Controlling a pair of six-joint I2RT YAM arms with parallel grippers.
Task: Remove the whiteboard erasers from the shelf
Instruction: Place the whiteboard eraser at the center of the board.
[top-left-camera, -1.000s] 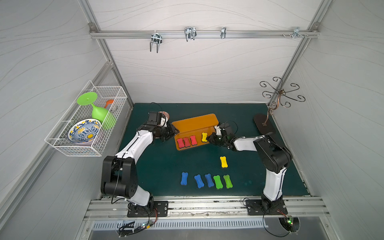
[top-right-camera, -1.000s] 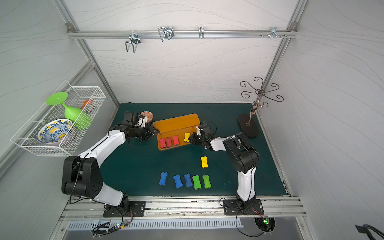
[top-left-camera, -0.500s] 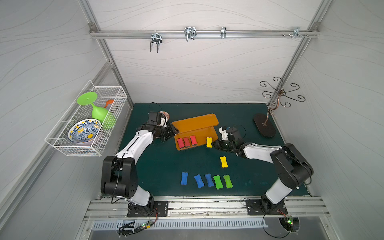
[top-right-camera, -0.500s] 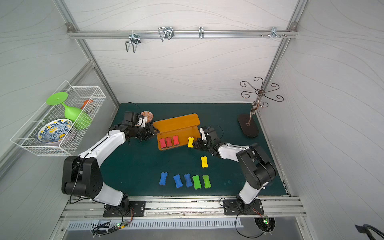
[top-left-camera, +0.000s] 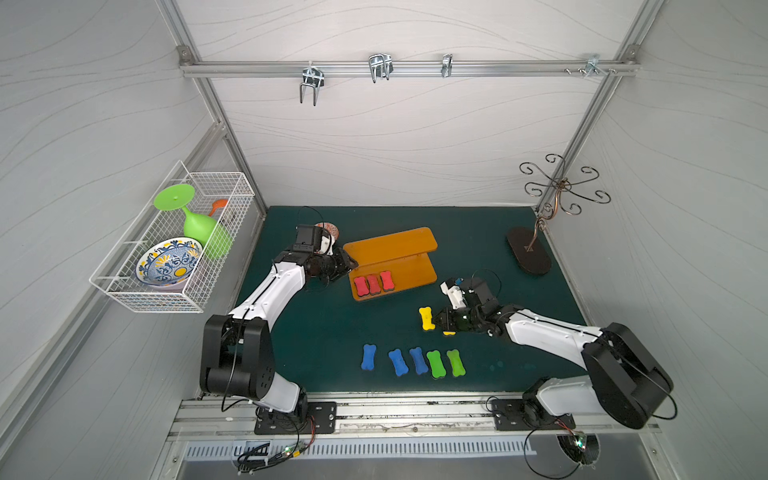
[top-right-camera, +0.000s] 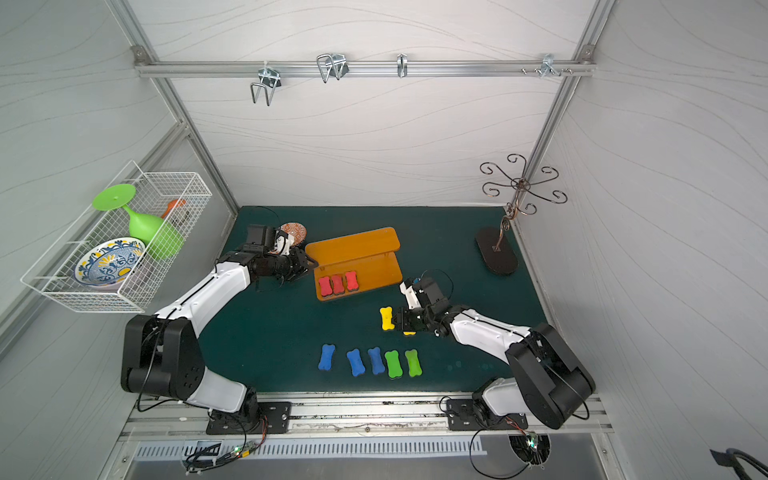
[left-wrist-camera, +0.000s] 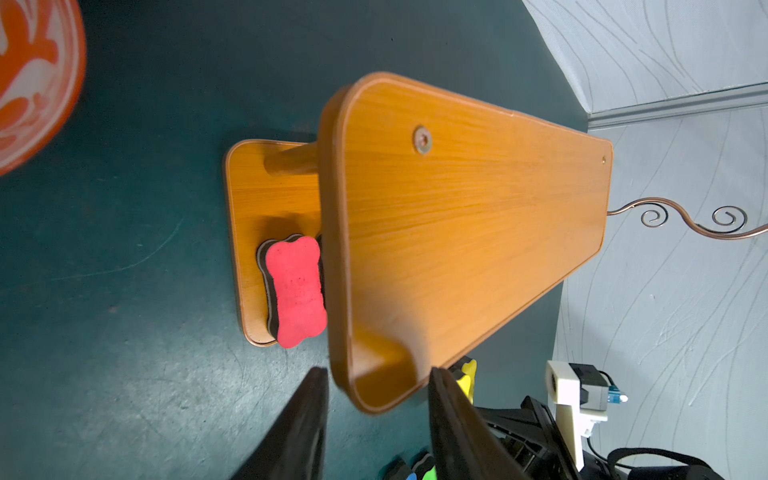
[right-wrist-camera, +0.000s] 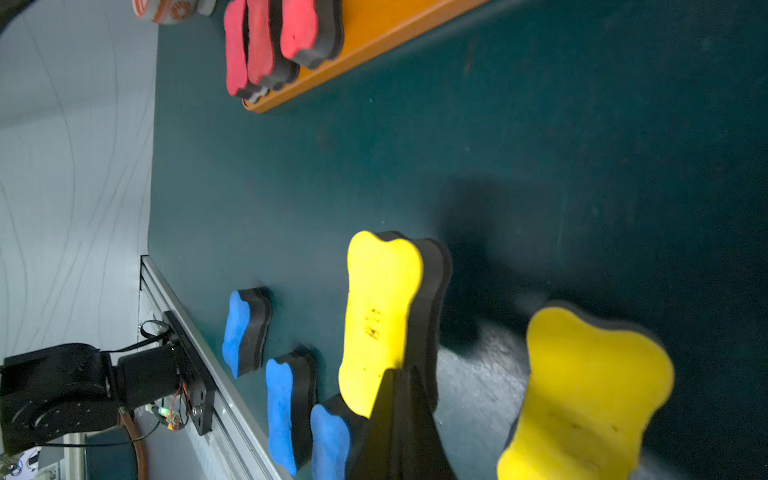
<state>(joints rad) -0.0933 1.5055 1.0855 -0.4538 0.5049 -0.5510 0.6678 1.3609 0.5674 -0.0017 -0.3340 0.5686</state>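
Note:
The held yellow eraser (top-left-camera: 426, 317) is hanging face up over open mat (top-left-camera: 428, 337), just beside the second yellow eraser. My right gripper should go on lowering it until it rests, then let go.
The orange-brown shelf (top-left-camera: 390, 245) stands mid-mat, with three red erasers (top-left-camera: 374, 284) side by side on its lower board. My left gripper (top-left-camera: 348, 262) is at the shelf's left end. In the left wrist view its jaws close around a corner of the upper board (left-wrist-camera: 457, 228). My right gripper (top-left-camera: 440, 322) is shut on one end of a yellow eraser (top-left-camera: 426, 318), just above the mat in front of the shelf. A second yellow eraser (right-wrist-camera: 582, 395) lies right beside it, mostly hidden under the gripper in both top views. Three blue erasers (top-left-camera: 398, 362) and two green erasers (top-left-camera: 445, 363) lie in a row nearer the front.
A white wire basket (top-left-camera: 124, 286) on the left wall holds a patterned bowl and a green glass. A small patterned bowl (top-left-camera: 330, 228) sits behind my left wrist. A metal scroll-hook stand (top-left-camera: 530, 251) is at the back right. A hook rail (top-left-camera: 380, 66) runs overhead.
My right gripper has carried the yellow eraser off the shelf's lower board, forward and down to beside the other yellow one. The left arm has stayed still.

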